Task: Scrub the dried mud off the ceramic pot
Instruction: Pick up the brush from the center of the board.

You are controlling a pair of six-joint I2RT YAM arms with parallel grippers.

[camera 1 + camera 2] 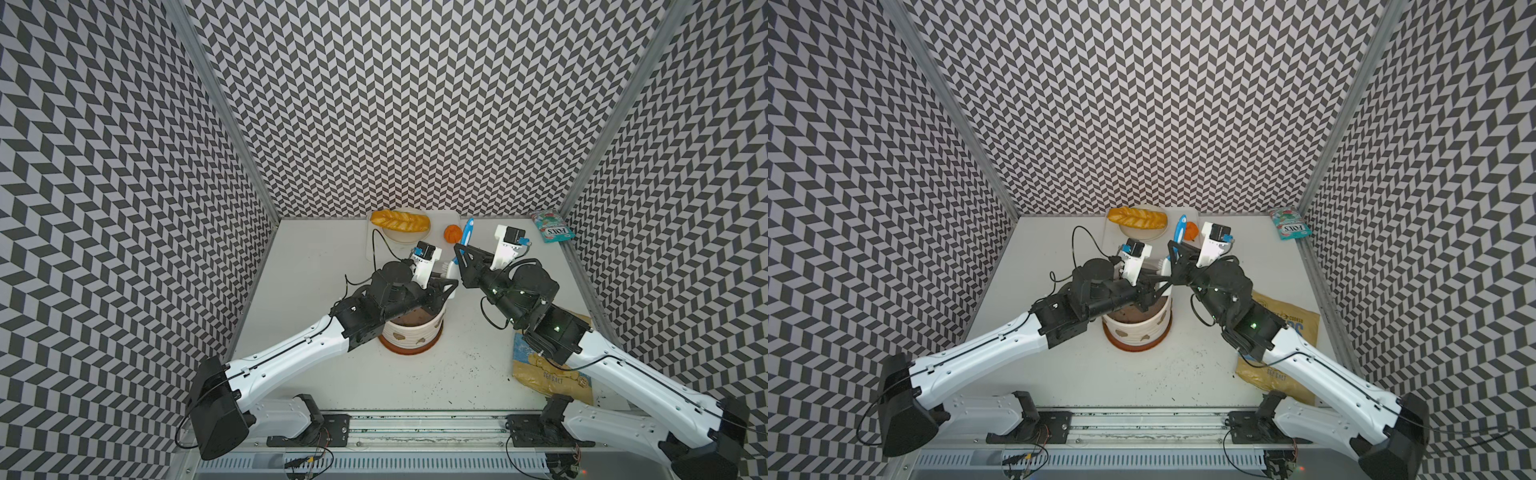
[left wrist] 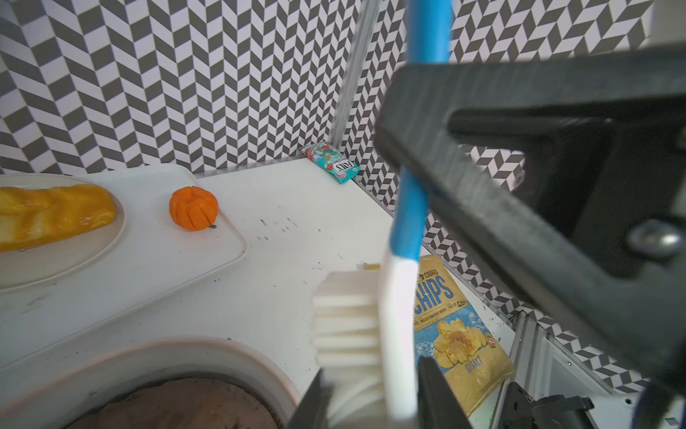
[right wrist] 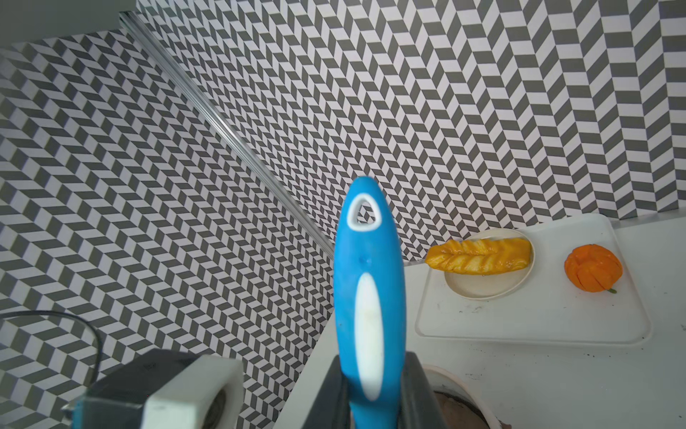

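The brush handle's looped end (image 1: 468, 225) points ahead of my right gripper. My left gripper should therefore hold the brush's white head (image 1: 453, 270) while my right gripper takes hold again from that end of the handle.
The white ribbed ceramic pot (image 1: 415, 332) (image 1: 1142, 328) stands on its terracotta saucer (image 1: 409, 351) at mid table, with brown soil inside. Small brown patches decorate its front wall. A brush with a blue handle (image 1: 467, 232) (image 3: 367, 267) and a white bristle head (image 2: 349, 319) hangs over the pot's right rim (image 2: 185, 349). My right gripper (image 1: 457, 249) (image 3: 375, 393) is shut on the blue handle. My left gripper (image 1: 445, 286) (image 2: 371, 401) reaches over the pot, its jaws pressed on both sides of the white head.
At the back a white tray (image 1: 374, 249) carries a plate with a yellow pastry (image 1: 400, 220) and an orange fruit (image 1: 453, 232). A candy packet (image 1: 552, 226) lies in the back right corner. A chips bag (image 1: 548, 378) lies under my right arm. Dark crumbs dot the table.
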